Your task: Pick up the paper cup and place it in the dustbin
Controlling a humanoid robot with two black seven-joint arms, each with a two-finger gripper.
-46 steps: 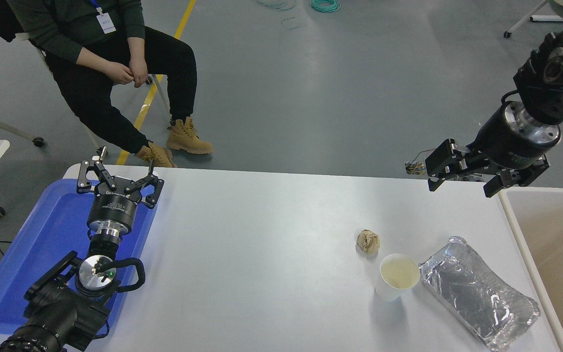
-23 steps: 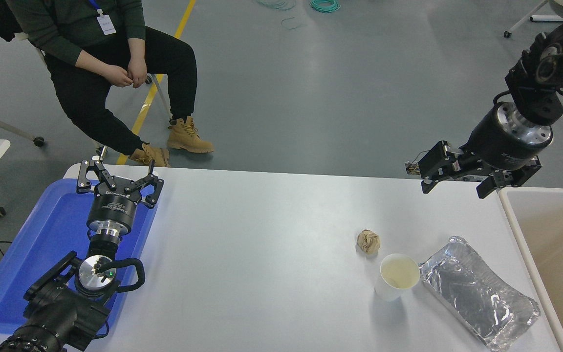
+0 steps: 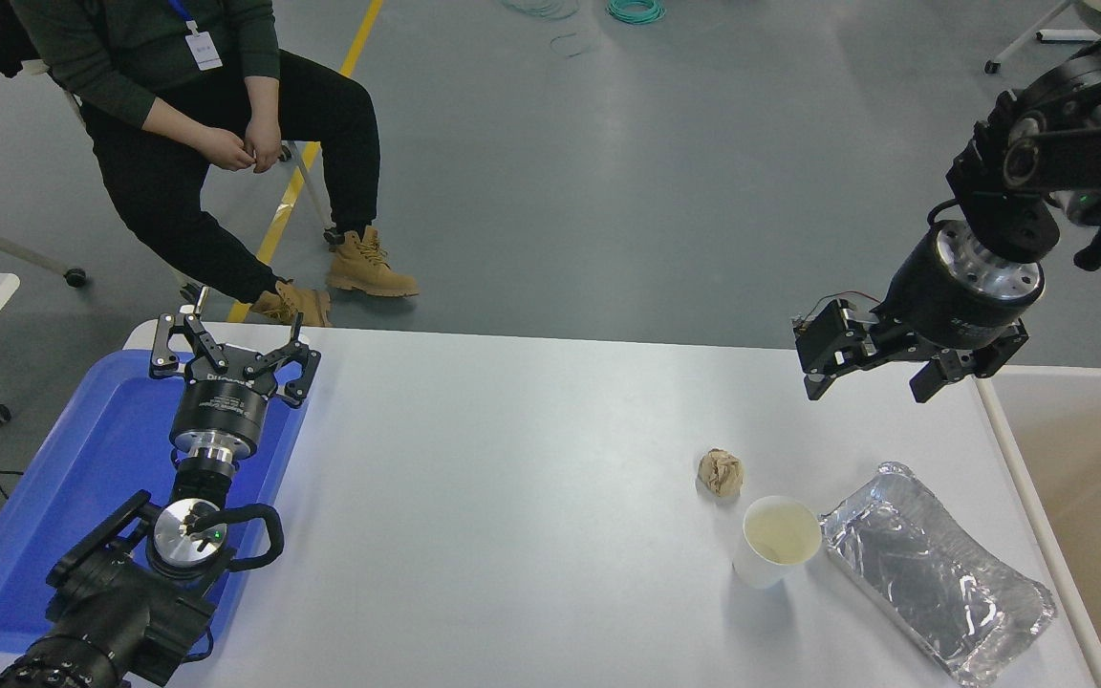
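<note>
I expect the white paper cup (image 3: 777, 541) to come free alone when I lift it, because the cup's base (image 3: 759, 578) stands clear of the foil bag's near corner.
The small white paper cup (image 3: 778, 541) stands upright on the white table (image 3: 512, 497) at the right, its cream inside showing. The dustbin (image 3: 1076, 497), with an off-white rim and beige inner walls, stands against the table's right edge. My right gripper (image 3: 864, 387) is open and empty, high above the table's far right part, well behind and above the cup. My left gripper (image 3: 230, 354) is open and parked over the blue tray at the lower left.
A crumpled brown paper ball (image 3: 721, 472) lies just behind the cup. A silver foil bag (image 3: 933, 571) lies right of the cup, by the bin's rim. A flat blue tray (image 3: 82, 478) lies at the left. A person (image 3: 216, 124) sits beyond the table's far left.
My right gripper has moved left and slightly away from the bin, staying open and empty. The cup and the left arm have not moved.
</note>
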